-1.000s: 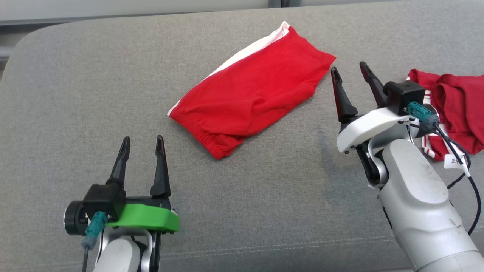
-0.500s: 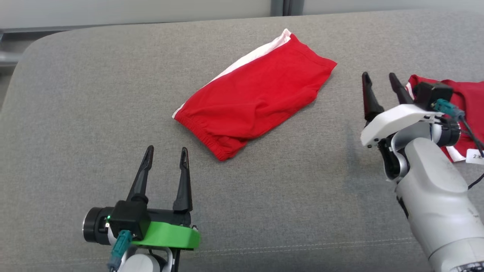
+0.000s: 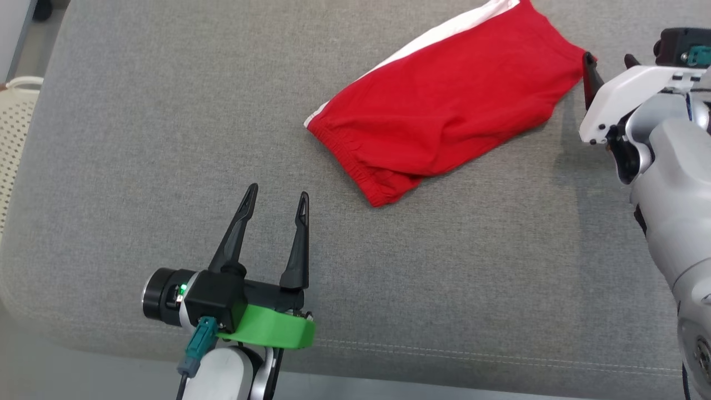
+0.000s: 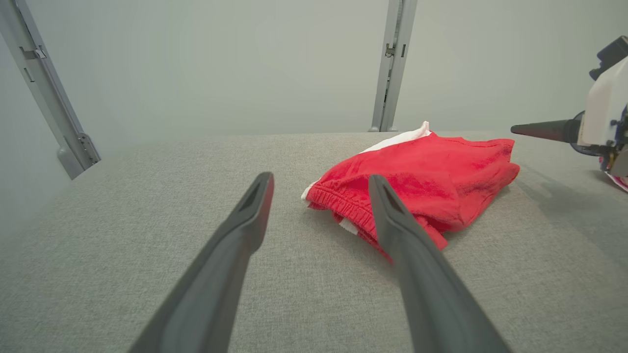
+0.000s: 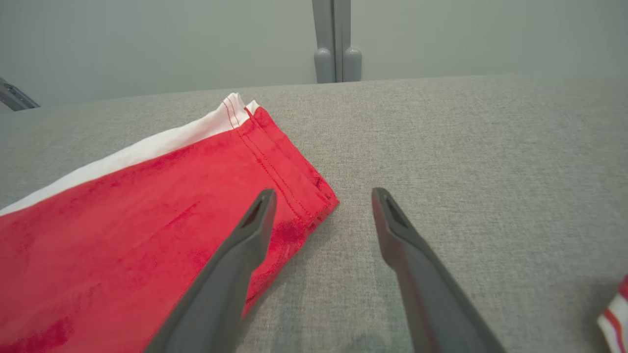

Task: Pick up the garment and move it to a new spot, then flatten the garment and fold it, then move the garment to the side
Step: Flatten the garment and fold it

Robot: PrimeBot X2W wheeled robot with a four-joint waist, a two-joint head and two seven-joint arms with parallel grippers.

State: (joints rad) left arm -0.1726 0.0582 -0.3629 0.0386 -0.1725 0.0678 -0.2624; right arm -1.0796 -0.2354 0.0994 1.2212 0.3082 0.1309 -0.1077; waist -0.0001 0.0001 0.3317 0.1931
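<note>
The hem end [image 3: 558, 41] should fold over toward the elastic waistband all together when I fold it, because the garment's layers [image 5: 318, 188] lie flat on each other at the hem.
The garment [image 3: 444, 105] is a pair of red shorts with a white side stripe, lying folded flat on the grey cushion [image 3: 139, 139]. My left gripper [image 3: 278, 193] is open, held well above the cushion, a short way left of the elastic waistband end. In the left wrist view the garment [image 4: 431, 166] lies just beyond the left gripper [image 4: 320, 180], off its right finger. My right gripper [image 3: 607, 60] is open beside the hem corner at the far right. In the right wrist view that gripper [image 5: 324, 196] straddles the corner of the garment [image 5: 147, 215], above it and holding nothing.
A second red-and-white cloth [image 5: 615, 314] lies at the right of the right gripper. A white perforated basket [image 3: 14, 128] stands off the cushion's left edge. The cushion's front seam [image 3: 444, 353] runs near me. Metal posts [image 4: 395, 63] rise behind the cushion.
The head camera has shifted, so the garment now sits higher and further right in its picture and the second cloth has left it. Both grippers stay open and empty.
</note>
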